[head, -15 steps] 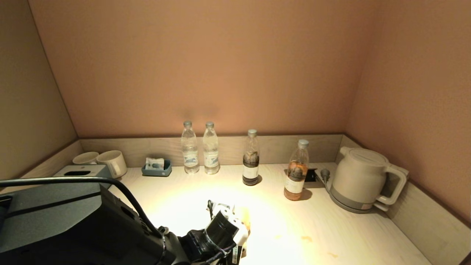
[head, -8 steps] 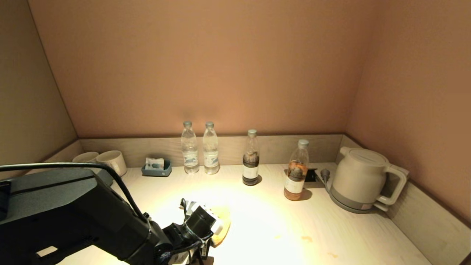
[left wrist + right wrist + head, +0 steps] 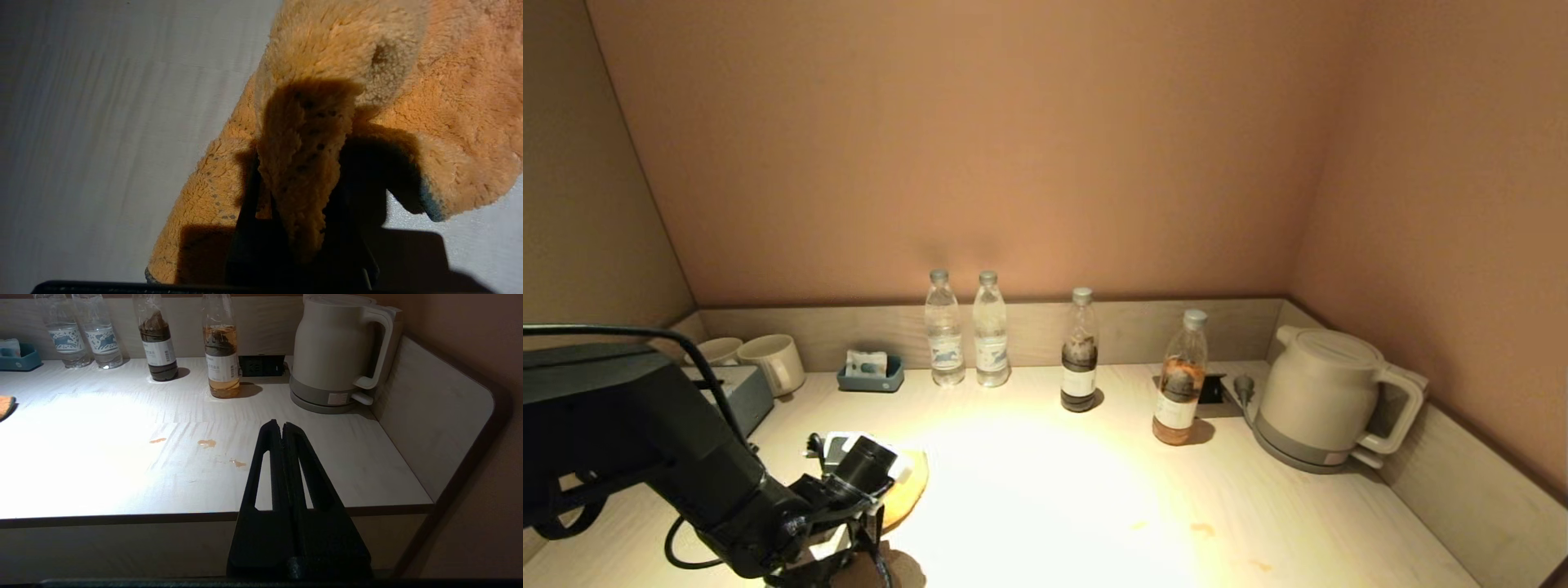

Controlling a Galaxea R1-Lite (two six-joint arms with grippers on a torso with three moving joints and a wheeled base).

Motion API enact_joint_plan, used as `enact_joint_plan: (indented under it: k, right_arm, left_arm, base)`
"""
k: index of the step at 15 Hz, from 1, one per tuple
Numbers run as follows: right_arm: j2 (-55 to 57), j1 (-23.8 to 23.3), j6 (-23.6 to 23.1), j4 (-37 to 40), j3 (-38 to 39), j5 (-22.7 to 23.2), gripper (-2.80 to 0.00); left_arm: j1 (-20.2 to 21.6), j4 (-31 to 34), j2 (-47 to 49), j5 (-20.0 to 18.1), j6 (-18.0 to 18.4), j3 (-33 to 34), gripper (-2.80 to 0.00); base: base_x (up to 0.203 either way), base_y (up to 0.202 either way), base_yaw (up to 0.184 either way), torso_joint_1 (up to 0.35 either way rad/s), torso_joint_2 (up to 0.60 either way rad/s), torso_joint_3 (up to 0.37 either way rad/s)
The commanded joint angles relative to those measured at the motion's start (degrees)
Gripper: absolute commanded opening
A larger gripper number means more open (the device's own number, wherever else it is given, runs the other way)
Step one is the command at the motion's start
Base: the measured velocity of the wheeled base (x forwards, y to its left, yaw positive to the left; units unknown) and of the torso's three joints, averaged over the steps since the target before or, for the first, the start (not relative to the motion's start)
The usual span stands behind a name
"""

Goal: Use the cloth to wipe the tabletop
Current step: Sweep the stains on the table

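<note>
The orange stains lie near my right gripper, far from the cloth, so my left gripper should bring the cloth toward the tabletop's middle and release it.
My left gripper is shut on a raised fold of the orange cloth, and the rest of the cloth lies spread on the pale tabletop. In the head view the cloth peeks out from under the left wrist at the front left of the tabletop. Small orange stains dot the front right of the surface. My right gripper is shut and empty, held off the table's front edge near the stains; it is out of the head view.
Along the back rim stand two water bottles, a dark drink bottle and an orange tea bottle. A kettle fills the back right corner. Cups, a tissue box and a small blue tray sit back left.
My left arm has swept the cloth leftwards along the table's front, from the middle to the left side. The right gripper has not moved.
</note>
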Motion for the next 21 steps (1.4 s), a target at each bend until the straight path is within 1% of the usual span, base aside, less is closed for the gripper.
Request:
enact_joint_plan:
  k: [1, 3, 4, 7, 9, 10, 11, 13, 15, 16, 17, 19, 20, 21]
  right_arm:
    - [0.07, -0.05, -0.04, -0.01, 0.0, -0.02, -2.8]
    - [0.07, -0.05, -0.04, -0.01, 0.0, -0.02, -2.8]
    - [0.07, -0.05, -0.04, -0.01, 0.0, -0.02, -2.8]
    - [0.07, -0.05, -0.04, -0.01, 0.0, -0.02, -2.8]
    - [0.07, -0.05, -0.04, -0.01, 0.0, -0.02, -2.8]
    - [0.07, -0.05, -0.04, -0.01, 0.0, -0.02, -2.8]
    - [0.07, -0.05, -0.04, -0.01, 0.0, -0.02, -2.8]
    - [0.07, -0.05, -0.04, -0.01, 0.0, -0.02, -2.8]
    - [0.07, -0.05, -0.04, -0.01, 0.0, -0.02, -2.8]
    - [0.07, -0.05, -0.04, -0.01, 0.0, -0.02, -2.8]
    - [0.07, -0.05, -0.04, -0.01, 0.0, -0.02, -2.8]
    - [0.07, -0.05, -0.04, -0.01, 0.0, -0.02, -2.8]
    - [0.07, -0.05, -0.04, -0.01, 0.0, -0.02, -2.8]
    - [0.07, -0.05, -0.04, -0.01, 0.0, -0.02, -2.8]
  left_arm:
    - [3.36, -0.28, 0.07, 0.08, 0.15, 0.23, -2.8]
    - [8.31, -0.45, 0.65, 0.03, 1.16, -1.13, -2.8]
    - [10.13, -0.52, 1.2, 0.03, 1.81, -2.38, -2.8]
    - [17.21, -0.54, 4.27, 0.17, 3.54, -8.76, -2.8]
    - [18.1, -0.52, 4.89, 0.66, 4.03, -9.64, -2.8]
    - [19.83, -0.53, 5.85, 1.94, 4.59, -11.64, -2.8]
    - [20.18, -0.54, 6.21, 2.57, 4.97, -12.17, -2.8]
    - [18.67, -0.46, 6.09, 2.48, 4.93, -12.26, -2.8]
    - [15.04, -0.46, 5.79, 2.4, 4.73, -12.18, -2.8]
    - [14.49, -0.44, 5.76, 2.35, 4.69, -12.17, -2.8]
    - [11.95, -0.38, 5.73, 2.28, 4.66, -12.19, -2.8]
    - [4.66, -0.34, 5.37, 2.13, 4.56, -11.91, -2.8]
    - [2.83, -0.36, 5.06, 2.06, 4.48, -11.64, -2.8]
    - [1.85, -0.39, 4.67, 2.07, 4.35, -11.44, -2.8]
  base:
    - [0.0, 0.0, 0.0, 0.0, 0.0, 0.0]
    - [0.0, 0.0, 0.0, 0.0, 0.0, 0.0]
    - [0.0, 0.0, 0.0, 0.0, 0.0, 0.0]
    - [0.0, 0.0, 0.0, 0.0, 0.0, 0.0]
    - [0.0, 0.0, 0.0, 0.0, 0.0, 0.0]
    - [0.0, 0.0, 0.0, 0.0, 0.0, 0.0]
    - [0.0, 0.0, 0.0, 0.0, 0.0, 0.0]
    - [0.0, 0.0, 0.0, 0.0, 0.0, 0.0]
    - [0.0, 0.0, 0.0, 0.0, 0.0, 0.0]
    - [0.0, 0.0, 0.0, 0.0, 0.0, 0.0]
    - [0.0, 0.0, 0.0, 0.0, 0.0, 0.0]
    - [0.0, 0.0, 0.0, 0.0, 0.0, 0.0]
    - [0.0, 0.0, 0.0, 0.0, 0.0, 0.0]
    - [0.0, 0.0, 0.0, 0.0, 0.0, 0.0]
